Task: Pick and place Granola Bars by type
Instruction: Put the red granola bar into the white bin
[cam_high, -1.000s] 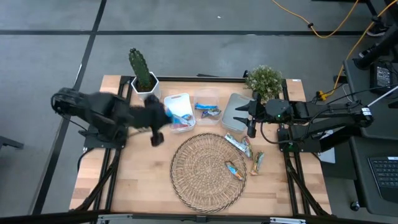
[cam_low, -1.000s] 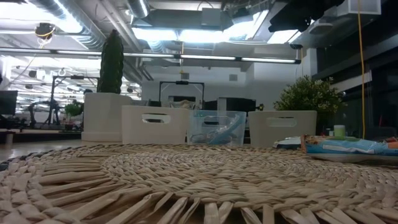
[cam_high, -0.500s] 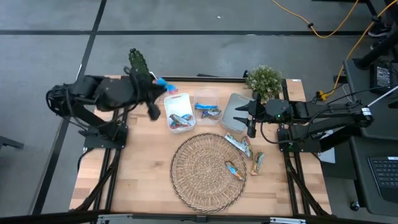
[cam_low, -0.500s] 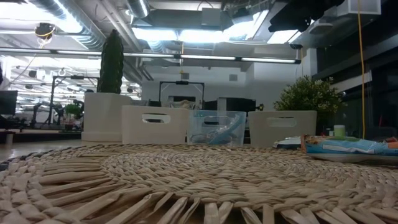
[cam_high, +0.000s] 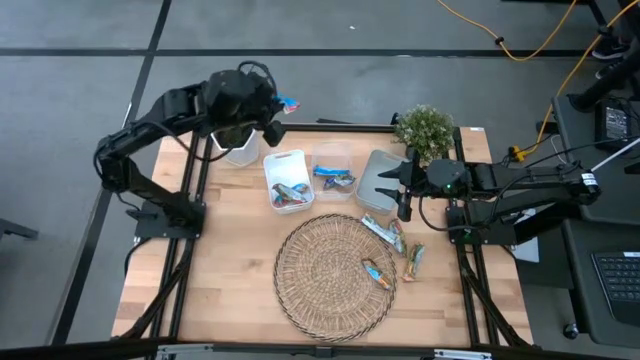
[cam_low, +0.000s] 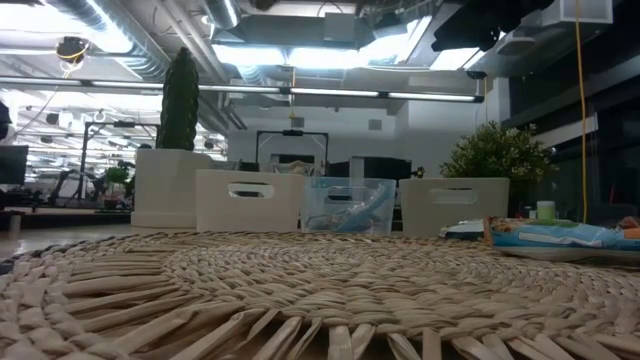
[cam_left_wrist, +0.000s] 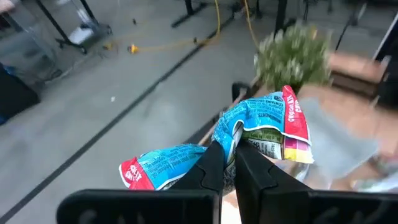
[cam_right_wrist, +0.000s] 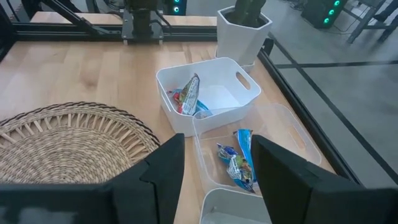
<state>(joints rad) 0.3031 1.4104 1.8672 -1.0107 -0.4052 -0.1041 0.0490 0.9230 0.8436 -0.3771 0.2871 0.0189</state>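
Observation:
My left gripper is pinching the blue bar's middle (cam_left_wrist: 235, 138), and the white tub's far end (cam_high: 287, 165) is open. I keep moving to that end until the bar hangs over it.
My left gripper (cam_high: 274, 112) is raised over the table's far edge, to the right of the cactus pot (cam_high: 240, 152), and is shut on a blue granola bar (cam_high: 288, 102) (cam_left_wrist: 249, 127). My right gripper (cam_high: 403, 196) (cam_right_wrist: 217, 180) stands open above the right-hand tub (cam_high: 378, 180) with nothing between its fingers. The white tub (cam_high: 284, 160) (cam_right_wrist: 239, 84) holds a bar (cam_right_wrist: 188, 94). The clear tub (cam_high: 333, 155) holds blue bars (cam_right_wrist: 239, 163). Three more bars (cam_high: 383, 232) (cam_high: 415, 260) (cam_high: 377, 273) lie at the right rim of the woven mat (cam_high: 320, 275). My left gripper pinches the blue bar's wrapper near its middle (cam_left_wrist: 231, 138) between its two fingers (cam_left_wrist: 208, 171). The wrapper is crumpled there, and its two ends stick out to either side of the fingers. The bar is lifted clear of the table and the tubs.
A leafy plant (cam_high: 426, 128) stands at the far right behind the tubs. In the low view the three tubs (cam_low: 348, 205) stand in a row beyond the mat, with bars (cam_low: 560, 235) at the right. Bare wood lies left of the mat.
My left gripper has swung from beside the white tub toward the table's far edge and risen, staying shut on the blue bar, which goes with it clear of everything. My right arm has kept still.

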